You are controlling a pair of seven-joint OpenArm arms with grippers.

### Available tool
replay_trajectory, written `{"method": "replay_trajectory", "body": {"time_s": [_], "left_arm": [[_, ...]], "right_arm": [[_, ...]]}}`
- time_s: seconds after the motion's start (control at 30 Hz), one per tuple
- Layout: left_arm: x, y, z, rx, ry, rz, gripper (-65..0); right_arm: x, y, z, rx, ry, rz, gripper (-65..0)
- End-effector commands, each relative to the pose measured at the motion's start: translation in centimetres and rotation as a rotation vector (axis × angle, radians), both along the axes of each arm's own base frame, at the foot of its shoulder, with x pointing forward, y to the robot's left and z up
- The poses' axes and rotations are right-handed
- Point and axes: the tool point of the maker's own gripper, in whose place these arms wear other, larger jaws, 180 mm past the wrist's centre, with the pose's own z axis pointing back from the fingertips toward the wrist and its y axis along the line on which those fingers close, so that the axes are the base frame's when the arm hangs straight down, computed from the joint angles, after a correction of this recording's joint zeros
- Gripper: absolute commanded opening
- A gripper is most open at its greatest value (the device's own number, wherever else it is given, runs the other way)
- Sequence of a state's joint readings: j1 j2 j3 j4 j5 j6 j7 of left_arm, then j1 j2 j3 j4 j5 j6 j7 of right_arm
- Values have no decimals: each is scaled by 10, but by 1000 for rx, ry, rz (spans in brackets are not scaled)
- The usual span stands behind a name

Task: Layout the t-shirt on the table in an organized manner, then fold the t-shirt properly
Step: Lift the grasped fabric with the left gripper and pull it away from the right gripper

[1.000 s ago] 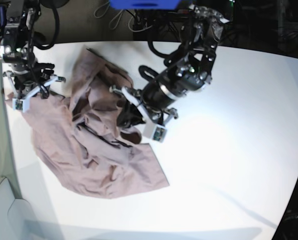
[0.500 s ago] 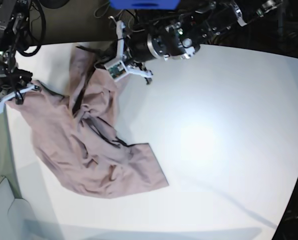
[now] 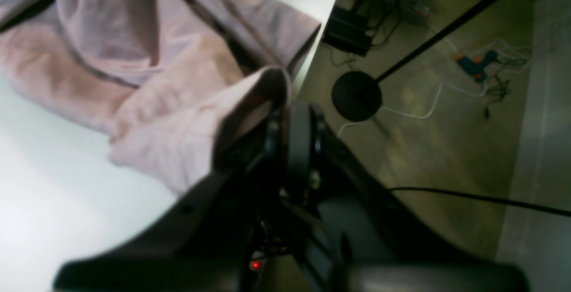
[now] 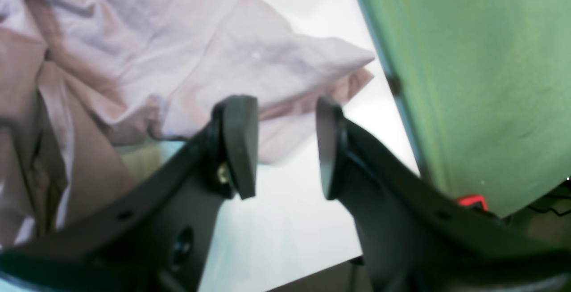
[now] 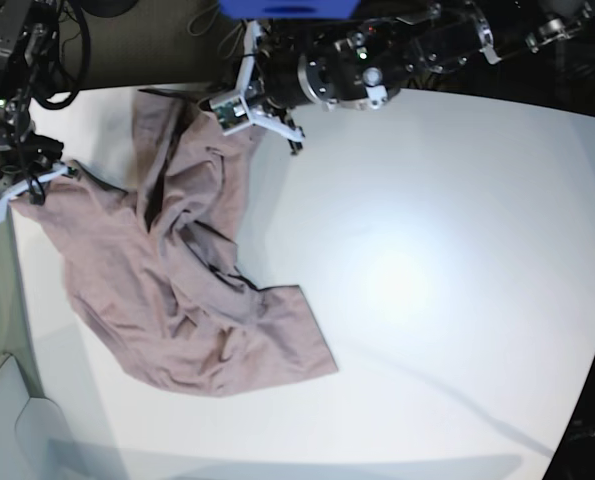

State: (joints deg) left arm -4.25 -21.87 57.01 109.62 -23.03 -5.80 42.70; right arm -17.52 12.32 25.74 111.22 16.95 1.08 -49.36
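Observation:
Deep folds [image 5: 173, 205] are bunched along the drawn-up t-shirt. The mauve t-shirt [image 5: 167, 300] will spread out into a wide sheet when I pull its ends apart.
The mauve t-shirt [image 5: 177, 280] lies crumpled on the left part of the white table [image 5: 457, 250], one strip of it drawn up toward the far edge. My left gripper [image 5: 233, 110] hovers at that far edge, shut on a fold of the t-shirt [image 3: 178, 140]; in the left wrist view the left gripper [image 3: 290, 104] pinches the cloth's hem beside the table's rim. My right gripper [image 5: 12, 190] is at the left edge by a shirt corner. In the right wrist view the right gripper [image 4: 285, 149] stands open above the table, just short of the t-shirt corner [image 4: 276, 64].
Beyond the far edge lies floor with cables and a black round stand base [image 3: 357, 95]. A green surface [image 4: 468, 82] runs along the table's left side. A blue object [image 5: 287, 8] hangs at the back. A pale block [image 5: 7, 420] sits at the front left.
My left arm has swung from the middle of the shirt to the far edge, pulling cloth with it. The right gripper has shifted left to the table's side edge.

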Motion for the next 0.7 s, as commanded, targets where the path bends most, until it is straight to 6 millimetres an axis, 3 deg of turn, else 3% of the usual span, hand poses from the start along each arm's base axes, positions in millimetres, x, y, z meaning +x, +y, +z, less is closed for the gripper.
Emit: {"method": "replay_trajectory", "body": {"time_s": [0.0, 0.1, 0.27, 0.4, 0.5, 0.67], "left_arm": [[15, -1, 18, -60, -35, 44, -649], [38, 18, 33, -102, -49, 174, -649], [88, 82, 41, -107, -76, 454, -649], [115, 129, 42, -79, -112, 611, -649], [133, 173, 45, -49, -148, 740, -649], [165, 266, 51, -1, -205, 1017, -649]], "right_arm": [[6, -3, 12, -23, -40, 9, -425], [6, -2, 11, -20, -37, 10, -425], [5, -1, 9, -14, -33, 10, -425], [4, 4, 6, 4, -31, 7, -425], [7, 13, 3, 13, -25, 32, -425], [10, 35, -5, 35, -6, 92, -425]]}}
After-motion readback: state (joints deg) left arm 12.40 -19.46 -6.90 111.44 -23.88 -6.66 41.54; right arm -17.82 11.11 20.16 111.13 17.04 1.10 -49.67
